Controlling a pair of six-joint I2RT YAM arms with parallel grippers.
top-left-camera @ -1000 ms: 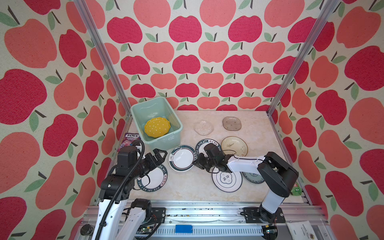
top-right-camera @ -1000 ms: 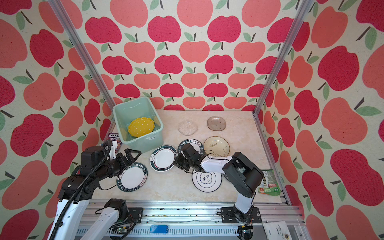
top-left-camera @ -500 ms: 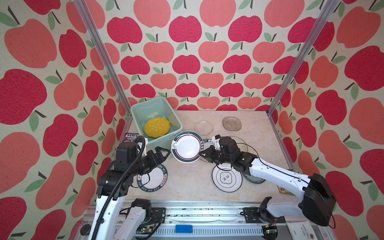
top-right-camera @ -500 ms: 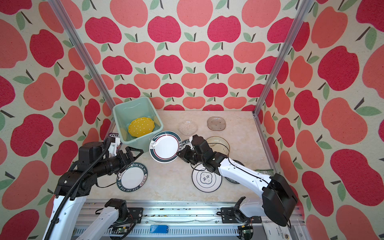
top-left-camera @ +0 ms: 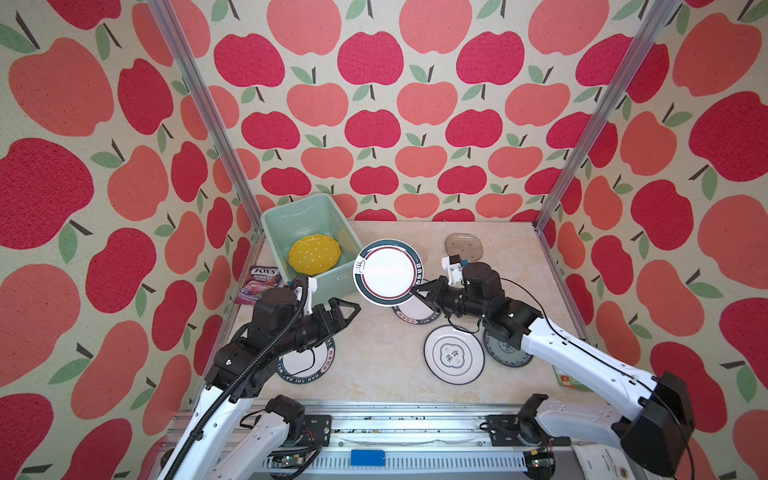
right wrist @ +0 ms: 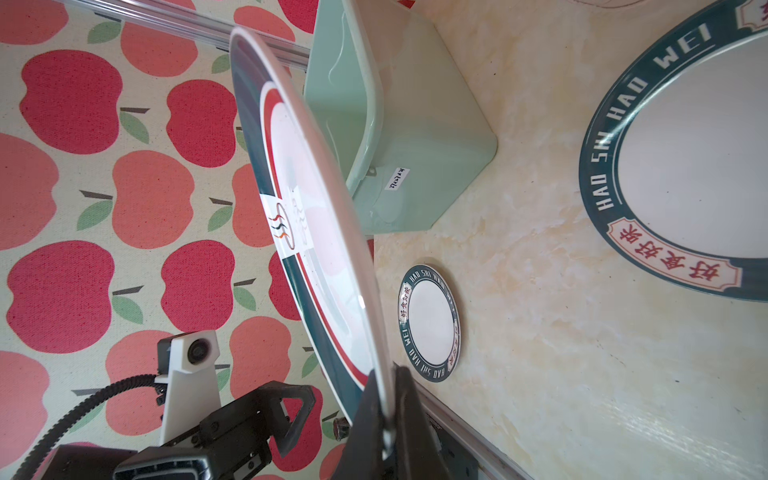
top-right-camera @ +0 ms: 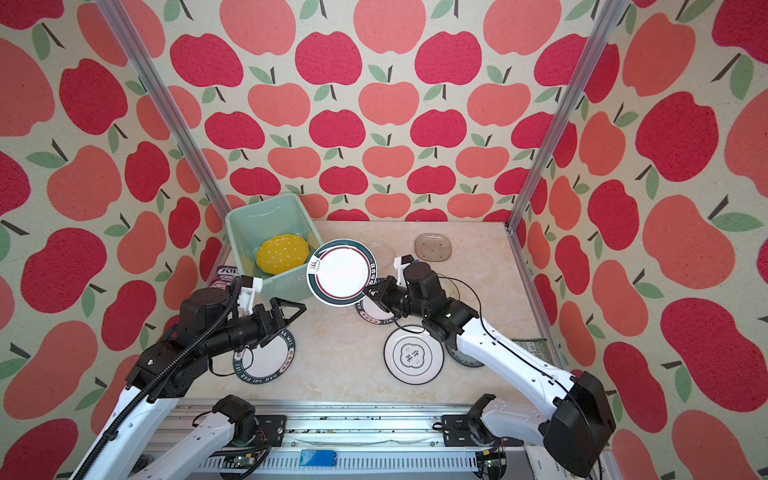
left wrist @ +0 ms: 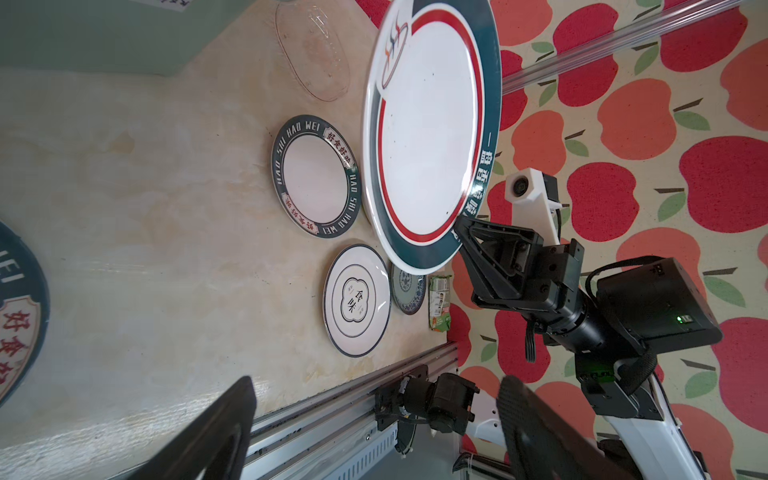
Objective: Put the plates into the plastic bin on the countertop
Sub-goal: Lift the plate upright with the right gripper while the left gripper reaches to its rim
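Next, my left gripper grabs the white plate by its lower rim [top-left-camera: 378, 301], because my right gripper holds the plate and the bin [top-left-camera: 310, 246] is past it, on my left gripper's side.
My right gripper [top-left-camera: 419, 291] [right wrist: 385, 376] is shut on the rim of a white plate with a green and red ring [top-left-camera: 386, 272] [top-right-camera: 341, 272] [left wrist: 432, 133]. The plate hangs tilted in the air by the near right corner of the mint-green plastic bin [top-left-camera: 307, 216] [top-right-camera: 270, 216]. A yellow dotted plate [top-left-camera: 314, 254] lies inside the bin. My left gripper [top-left-camera: 345, 309] [left wrist: 376, 386] is open and empty, below and left of the held plate. More plates lie on the countertop [top-left-camera: 374, 357]: two lettered ones [top-left-camera: 307, 365] [top-left-camera: 415, 311], a ringed one [top-left-camera: 454, 360], a blue-patterned one [top-left-camera: 505, 355] and a glass one [top-left-camera: 463, 246].
A purple candy packet [top-left-camera: 259, 282] lies left of the bin by the wall. A green packet [top-left-camera: 571, 380] sits at the counter's right front. Aluminium posts [top-left-camera: 208, 124] stand at the back corners and a metal rail [top-left-camera: 374, 409] runs along the front edge.
The right gripper lifted the ringed plate off the countertop and carried it up and slightly right by the bin's corner, its arm stretching out. The left gripper rose slightly.
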